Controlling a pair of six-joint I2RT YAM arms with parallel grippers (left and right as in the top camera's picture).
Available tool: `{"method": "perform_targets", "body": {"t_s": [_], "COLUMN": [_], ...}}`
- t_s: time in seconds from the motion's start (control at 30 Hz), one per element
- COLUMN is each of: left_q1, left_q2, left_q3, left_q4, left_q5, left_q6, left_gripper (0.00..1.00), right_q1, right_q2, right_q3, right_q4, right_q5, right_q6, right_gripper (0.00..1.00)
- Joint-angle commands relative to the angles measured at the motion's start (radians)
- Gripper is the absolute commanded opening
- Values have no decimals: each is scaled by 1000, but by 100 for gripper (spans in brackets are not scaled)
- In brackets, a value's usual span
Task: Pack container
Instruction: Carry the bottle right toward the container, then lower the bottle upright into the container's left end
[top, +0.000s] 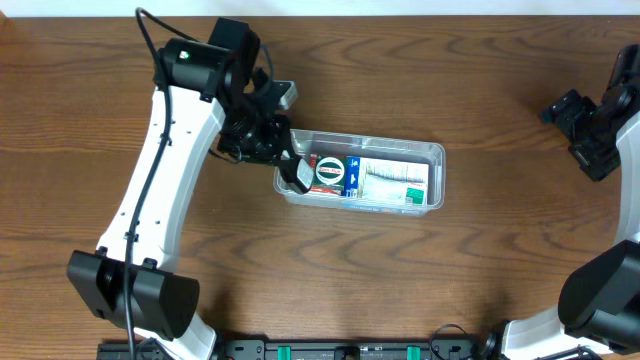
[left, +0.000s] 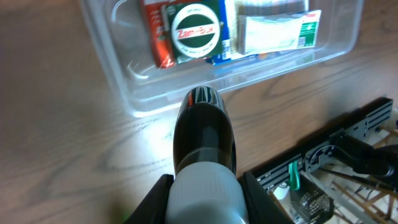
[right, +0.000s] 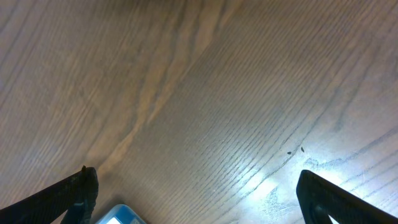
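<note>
The dark bottle (left: 203, 127) is leaning toward the container's side. Next, my left gripper turns the bottle upright and lowers it into the empty gap (left: 132, 40) next to the round-labelled box.
The clear container (top: 436, 152) lies in the middle of the wooden table. Inside it are a red and green box with a round label (top: 330, 172), a blue box (top: 352, 178) and a white and green box (top: 395, 185). My left gripper (top: 280, 155) is shut on the pale cap of a dark bottle (top: 298, 176), which hangs tilted over the container's left end. In the left wrist view the bottle (left: 205, 137) points at the container's wall (left: 124, 81), just short of the round-labelled box (left: 194, 30), with the left gripper (left: 204, 199) clamped around the cap. My right gripper (top: 585, 125) stands open at the far right.
In the right wrist view the open right gripper (right: 196, 193) hangs over bare wood, with a blue object (right: 118, 215) at the bottom edge. The table's front edge and a black rack with cables (left: 336, 155) show in the left wrist view.
</note>
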Motion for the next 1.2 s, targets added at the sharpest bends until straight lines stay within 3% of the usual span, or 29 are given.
{"method": "perform_targets", "body": {"t_s": [0.0,0.3,0.87,1.17], "left_q1": [-10,-21,-75,-75], "left_q2": [-27,24,199,231], "left_q3": [7,-11,-11,-11], "left_q4": [27,183,190,216], "left_q5": [33,-99,-378,-397], "left_q6": [32,-36,-130,-144], "left_gripper": [10,10,10,10], "right_q1": [-3,-3,-3,-3], "right_q2": [0,0,0,0], "right_q3": [8,8,8,8], "right_q4": [0,0,0,0], "right_q5": [3,3,3,3], "right_q6": [-12,-12,-12,-12], "right_gripper": [99,99,99,99]}}
